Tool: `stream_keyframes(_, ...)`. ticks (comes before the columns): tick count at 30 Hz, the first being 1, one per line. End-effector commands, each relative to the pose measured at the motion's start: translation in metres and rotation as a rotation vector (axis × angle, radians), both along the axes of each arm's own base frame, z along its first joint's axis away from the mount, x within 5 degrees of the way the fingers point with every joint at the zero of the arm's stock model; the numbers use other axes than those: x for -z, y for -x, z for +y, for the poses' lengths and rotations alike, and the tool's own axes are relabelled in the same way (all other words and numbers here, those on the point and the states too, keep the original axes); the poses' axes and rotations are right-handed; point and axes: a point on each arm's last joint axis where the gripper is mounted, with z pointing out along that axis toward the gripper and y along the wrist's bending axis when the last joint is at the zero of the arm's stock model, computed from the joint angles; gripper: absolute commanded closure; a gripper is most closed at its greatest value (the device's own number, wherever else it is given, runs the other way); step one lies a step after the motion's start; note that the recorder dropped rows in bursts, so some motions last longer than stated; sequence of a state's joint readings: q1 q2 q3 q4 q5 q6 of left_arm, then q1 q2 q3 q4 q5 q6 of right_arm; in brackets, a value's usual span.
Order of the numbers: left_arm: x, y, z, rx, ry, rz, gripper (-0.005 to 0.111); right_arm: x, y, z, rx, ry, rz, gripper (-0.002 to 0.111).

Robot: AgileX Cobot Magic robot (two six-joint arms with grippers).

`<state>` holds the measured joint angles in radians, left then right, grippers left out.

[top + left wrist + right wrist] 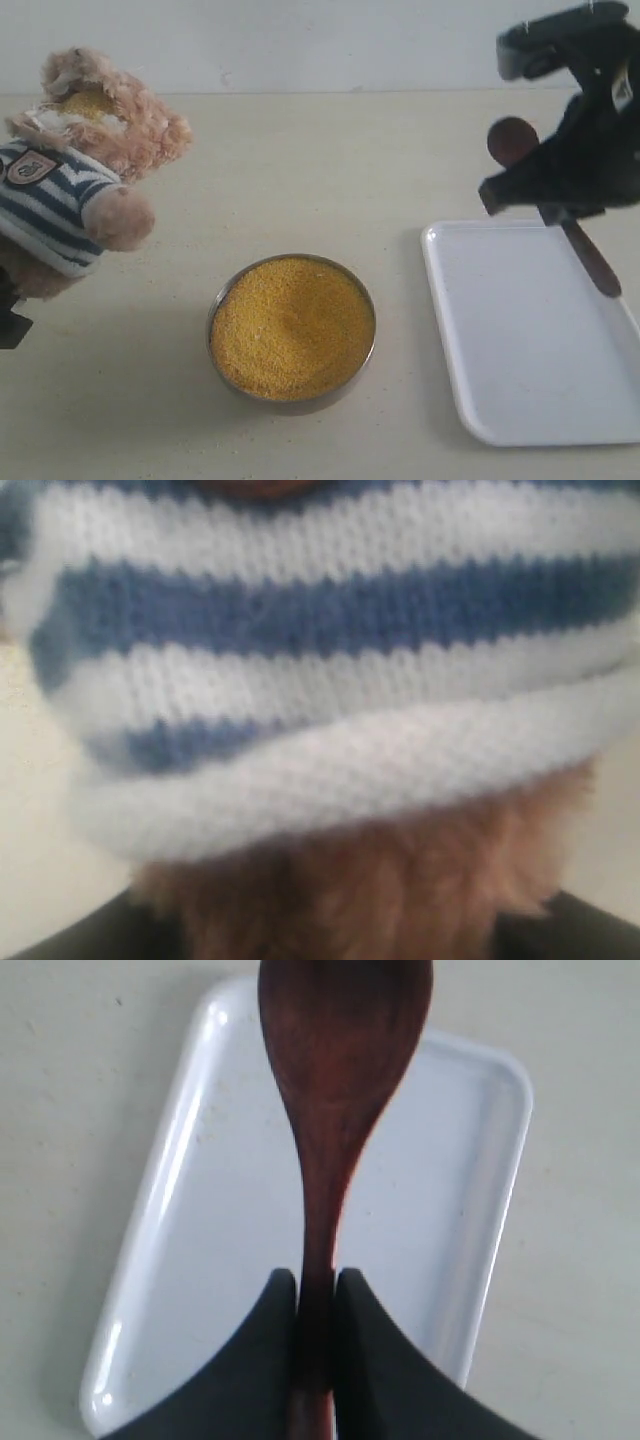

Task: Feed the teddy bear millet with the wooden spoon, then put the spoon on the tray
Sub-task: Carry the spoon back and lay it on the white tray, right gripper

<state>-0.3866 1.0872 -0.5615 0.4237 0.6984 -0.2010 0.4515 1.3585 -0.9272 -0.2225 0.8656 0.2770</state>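
The empty wooden spoon (512, 141) is lengthwise above the clear white tray. My right gripper continues to go down until the spoon touches the tray's bottom (516, 325), and then lets go.
The teddy bear (75, 175) leans at the far left in its striped shirt, with yellow grain inside its open head. Its shirt (330, 660) and brown fur (360, 890) fill the left wrist view, pressed between the dark fingers (585, 930) of my left gripper (330, 930). Only a dark bit of that gripper shows at the exterior view's left edge. The millet (292, 325) fills a metal bowl in the middle. My right gripper (555, 205) (316, 1282) is shut on the handle of the wooden spoon (512, 140) (340, 1070), held above the white tray (530, 350) (200, 1260). The spoon's bowl looks empty.
The metal bowl (218, 300) stands between the bear and the tray on a pale tabletop (330, 170). A light wall runs along the back edge. The tray reaches the right edge of the exterior view.
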Motion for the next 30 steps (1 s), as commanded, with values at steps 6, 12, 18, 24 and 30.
stream_keyframes(6,-0.003,-0.001,-0.001,-0.006,0.014,-0.044,0.103,0.053,0.010,-0.017,0.087,-0.155,-0.051,0.109)
stream_keyframes(12,-0.004,-0.003,0.002,-0.045,0.005,-0.070,0.103,0.074,0.005,-0.015,0.089,-0.132,0.012,0.109)
stream_keyframes(18,-0.004,-0.003,0.002,-0.045,0.005,-0.070,0.103,0.103,-0.004,-0.011,0.089,-0.106,0.081,0.109)
stream_keyframes(24,-0.005,-0.003,0.002,-0.044,0.006,-0.071,0.103,0.127,-0.011,-0.007,0.092,-0.097,0.123,0.108)
stream_keyframes(30,-0.005,-0.003,0.002,-0.043,0.005,-0.072,0.103,0.136,-0.012,-0.006,0.105,-0.102,0.142,0.096)
